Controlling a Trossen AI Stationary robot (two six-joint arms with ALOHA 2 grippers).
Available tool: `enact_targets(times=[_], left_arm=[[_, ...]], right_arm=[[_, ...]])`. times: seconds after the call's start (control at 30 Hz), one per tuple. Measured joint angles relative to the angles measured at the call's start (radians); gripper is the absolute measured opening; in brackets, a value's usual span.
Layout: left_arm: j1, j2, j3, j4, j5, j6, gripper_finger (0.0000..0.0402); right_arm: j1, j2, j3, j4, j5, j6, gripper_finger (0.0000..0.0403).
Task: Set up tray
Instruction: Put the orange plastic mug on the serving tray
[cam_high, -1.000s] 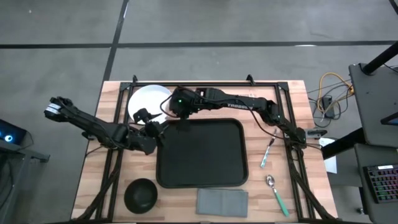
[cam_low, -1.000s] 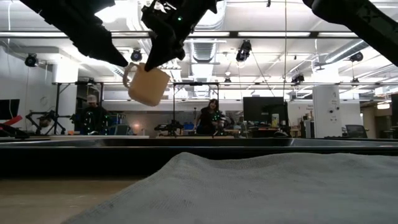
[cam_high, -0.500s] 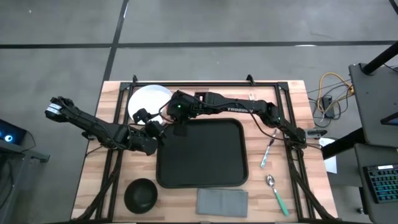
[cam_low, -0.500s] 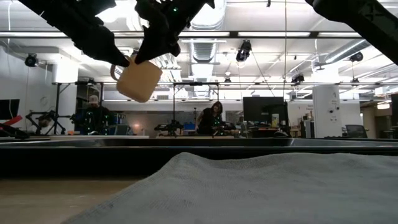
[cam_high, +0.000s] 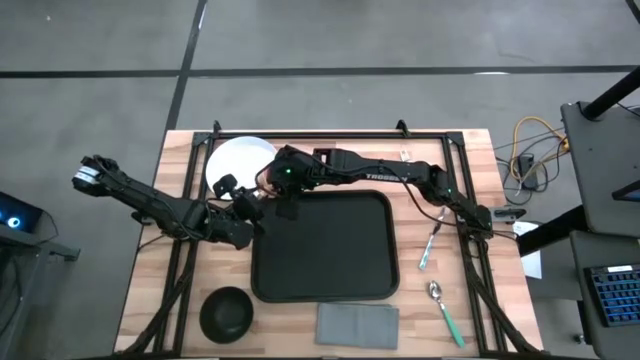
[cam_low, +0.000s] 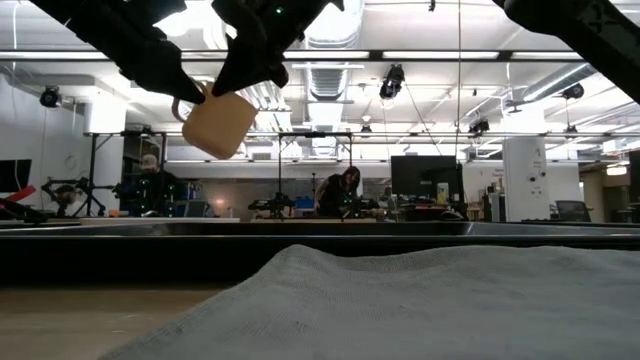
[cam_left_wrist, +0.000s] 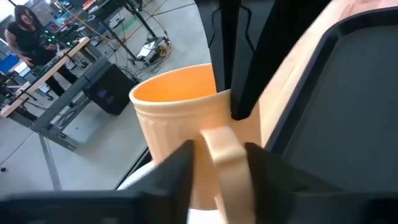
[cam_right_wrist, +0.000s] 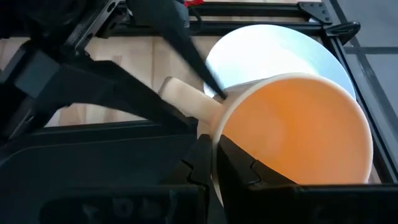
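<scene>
My right gripper needs to open and move back first, because it is pinning the tilted mug's rim (cam_right_wrist: 226, 117). Then my left gripper, on the mug's handle, will stand the mug in the tray (cam_high: 275, 224).
A tan mug (cam_low: 214, 124) hangs tilted in the air over the far left corner of the black tray (cam_high: 330, 255), beside the white plate (cam_high: 233, 160). My right gripper (cam_high: 287, 200) reaches in from the right and is shut on the mug's rim. My left gripper (cam_high: 258, 208) comes from the left, and its fingers close on the mug's handle (cam_left_wrist: 221, 155). The mug's orange inside (cam_right_wrist: 298, 130) faces the right wrist camera. My left gripper has the mug's handle (cam_left_wrist: 219, 163) between its two fingers (cam_left_wrist: 181, 167), one against each side of the loop. The fingers come roughly level from the table's left. The mug is clear of tray and table. My right gripper pinches the mug's wall at the rim (cam_right_wrist: 216, 144), next to where the handle joins, one finger inside and one outside. The fingers come from above, slanting down. The mug hangs tilted below them, lifted clear.
A dark bowl (cam_high: 225, 312) and a folded grey napkin (cam_high: 357, 323) lie near the table's front edge. A fork (cam_high: 430, 245) and a green-handled spoon (cam_high: 443, 305) lie to the right of the tray. People and benches show in the room behind.
My right gripper has carried the mug a little toward the table's left, up to my left gripper, and the mug has tipped slightly. The mug stays clear of the tray throughout.
</scene>
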Motion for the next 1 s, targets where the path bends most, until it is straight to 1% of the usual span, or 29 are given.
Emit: enact_targets(times=[0.07, 0.1, 0.17, 0.27, 0.33, 0.4, 0.43, 0.57, 0.73, 0.8, 0.87, 0.93, 1.0], left_arm=[[-0.001, 0.000, 0.000, 0.004, 0.004, -0.006, 0.0044], [-0.001, 0.000, 0.000, 0.004, 0.004, -0.005, 0.0026], [-0.001, 0.000, 0.000, 0.004, 0.007, -0.005, 0.0024], [-0.002, 0.000, 0.000, 0.005, 0.013, -0.018, 0.0026], [-0.002, 0.000, 0.000, 0.009, 0.011, -0.017, 0.0025], [-0.002, 0.000, 0.000, 0.003, 0.008, -0.017, 0.0025], [-0.001, 0.000, -0.002, -0.011, 0.005, -0.018, 0.0025], [0.000, 0.000, -0.014, -0.003, 0.007, -0.058, 0.0025], [-0.010, -0.004, -0.067, 0.016, 0.033, -0.179, 0.0025], [-0.028, -0.008, -0.106, 0.066, 0.038, -0.224, 0.0025], [-0.048, -0.016, -0.160, 0.143, 0.042, -0.237, 0.0025], [-0.065, -0.031, -0.221, 0.268, 0.050, -0.216, 0.0025], [-0.073, -0.043, -0.290, 0.435, 0.090, -0.154, 0.0025]], right_arm=[[0.000, 0.000, 0.000, -0.007, -0.002, 0.000, 0.0008], [0.001, 0.000, 0.001, -0.011, -0.001, -0.001, 0.0009], [0.001, 0.000, 0.001, -0.015, -0.007, -0.004, 0.0009], [0.000, -0.006, 0.001, -0.021, -0.073, -0.053, 0.0010], [0.004, -0.020, 0.000, -0.028, -0.082, -0.072, 0.0019], [0.011, -0.047, -0.001, -0.054, -0.088, -0.083, 0.0037], [0.014, -0.069, -0.001, -0.068, -0.106, -0.086, 0.0048], [0.023, -0.213, 0.002, -0.159, -0.120, -0.107, 0.0093], [0.029, -0.373, -0.018, -0.222, -0.101, -0.087, 0.0130], [0.049, -0.434, -0.047, -0.222, -0.107, -0.083, 0.0136], [0.065, -0.494, -0.086, -0.221, -0.113, -0.082, 0.0139], [0.077, -0.544, -0.135, -0.212, -0.102, -0.080, 0.0138], [0.084, -0.581, -0.193, -0.197, -0.097, -0.075, 0.0136]])
